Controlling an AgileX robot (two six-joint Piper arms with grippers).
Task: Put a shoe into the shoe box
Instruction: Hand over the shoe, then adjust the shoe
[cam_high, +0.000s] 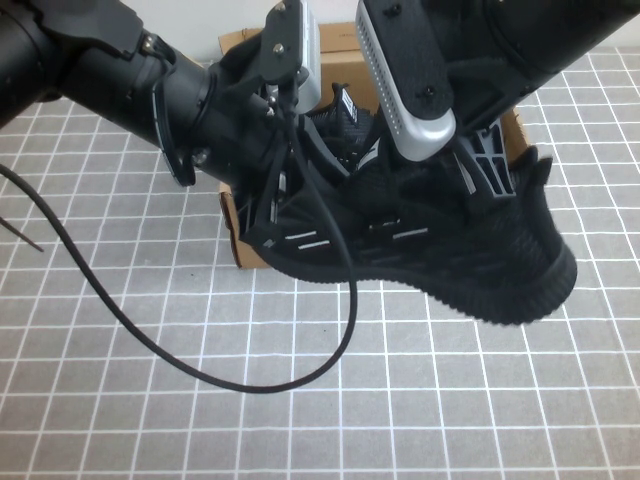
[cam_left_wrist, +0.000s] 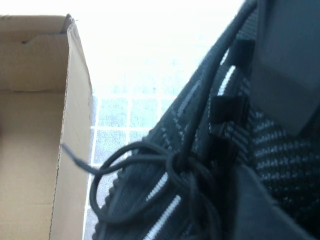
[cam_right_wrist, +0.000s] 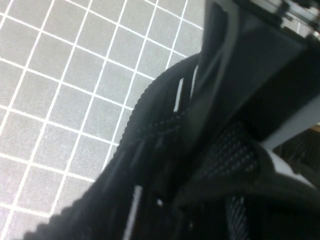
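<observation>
My right gripper is stretched across the shoe box to hold the shoe (cam_high: 470, 245). It should open and move away before my left gripper lowers the shoe inside (cam_high: 345, 80).
The black knit shoe (cam_high: 470, 260) hangs in the air just in front of the brown shoe box (cam_high: 238, 232), toe pointing left. My left gripper (cam_high: 272, 215) is shut on its forefoot, and my right gripper (cam_high: 487, 185) is shut on its heel end. In the left wrist view the shoe (cam_left_wrist: 280, 150) with its knotted laces (cam_left_wrist: 175, 167) hangs beside the box wall (cam_left_wrist: 75, 125). In the right wrist view the shoe (cam_right_wrist: 150, 165) fills the lower part, with a finger (cam_right_wrist: 225, 65) pressed on it. Most of the box is hidden behind the arms.
A black cable (cam_high: 250, 385) loops over the grey gridded table (cam_high: 120, 420) in front of the box. The box flap (cam_high: 345, 65) stands at the back. A black and white piece (cam_high: 345, 108) shows above the box; I cannot tell what it is.
</observation>
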